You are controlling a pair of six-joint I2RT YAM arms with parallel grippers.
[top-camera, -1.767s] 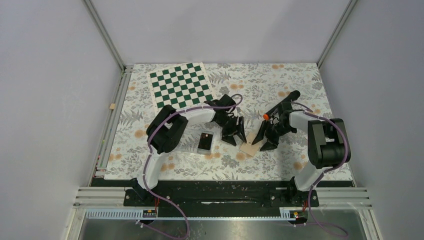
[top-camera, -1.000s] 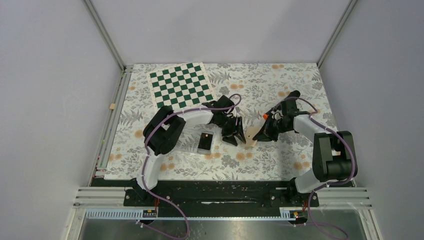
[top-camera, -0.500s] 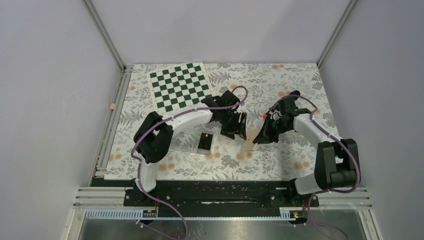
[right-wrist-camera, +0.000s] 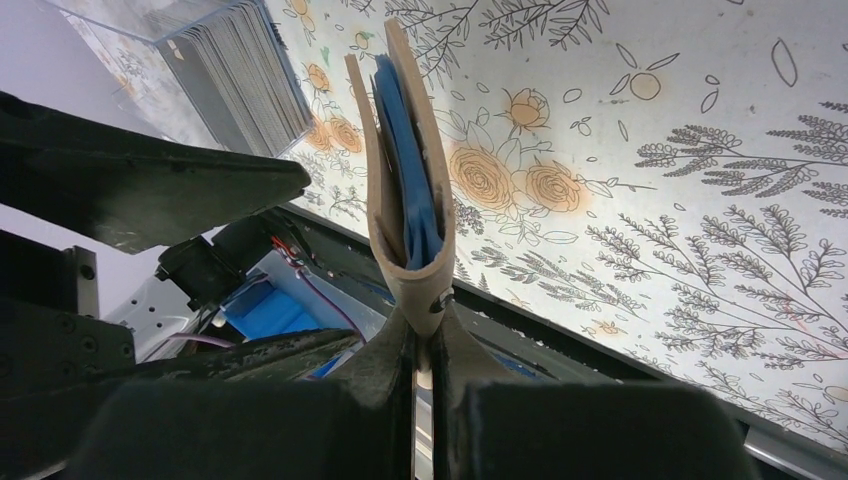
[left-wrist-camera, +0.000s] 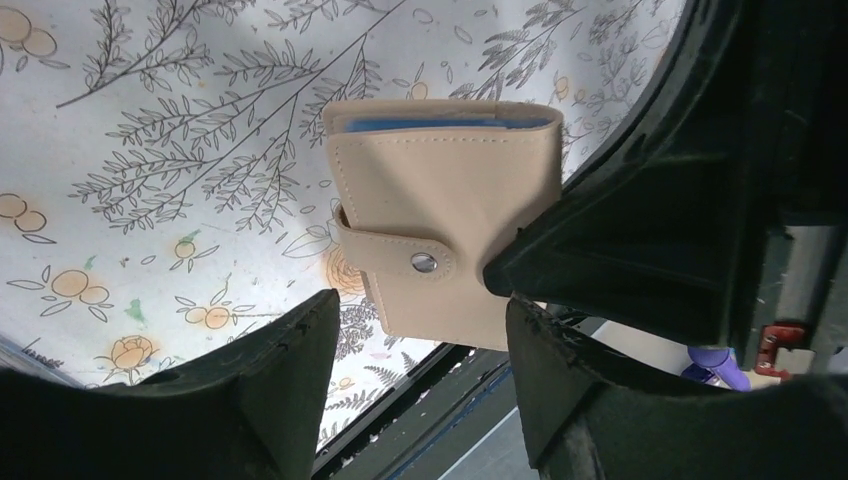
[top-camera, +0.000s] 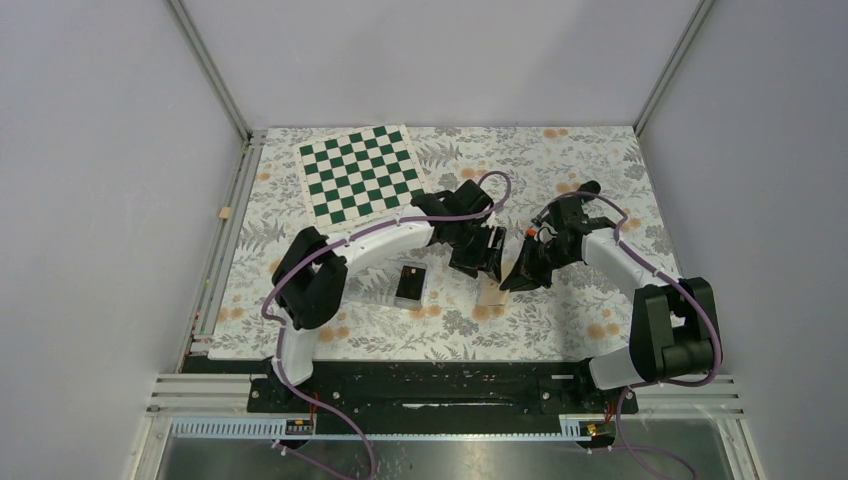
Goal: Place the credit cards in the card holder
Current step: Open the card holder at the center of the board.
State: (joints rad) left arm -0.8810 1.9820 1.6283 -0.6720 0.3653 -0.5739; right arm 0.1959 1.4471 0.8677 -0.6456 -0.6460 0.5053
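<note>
The snap strap is shut across the card holder in my right gripper. My left gripper should first push the strap's end loose with one fingertip, keeping its fingers apart.
The tan card holder hangs edge-up over the floral cloth, its snap strap fastened and blue lining showing at the top. My right gripper is shut on its folded lower edge. In the top view only a tan corner of the card holder shows. Beside the holder's strap side my left gripper stands open, touching nothing. The credit cards lie black in a clear tray to the left. From the right wrist they appear as a stack of card edges.
A green-and-white chessboard mat lies at the back left. The clear tray sits left of both grippers. A long black thing with a thick head and an orange end lies behind the right arm. The table's near edge rail runs below the grippers.
My left gripper has moved right, up to the card holder, and opened wider. The right gripper has shifted the held holder slightly left and tipped it more upright.
</note>
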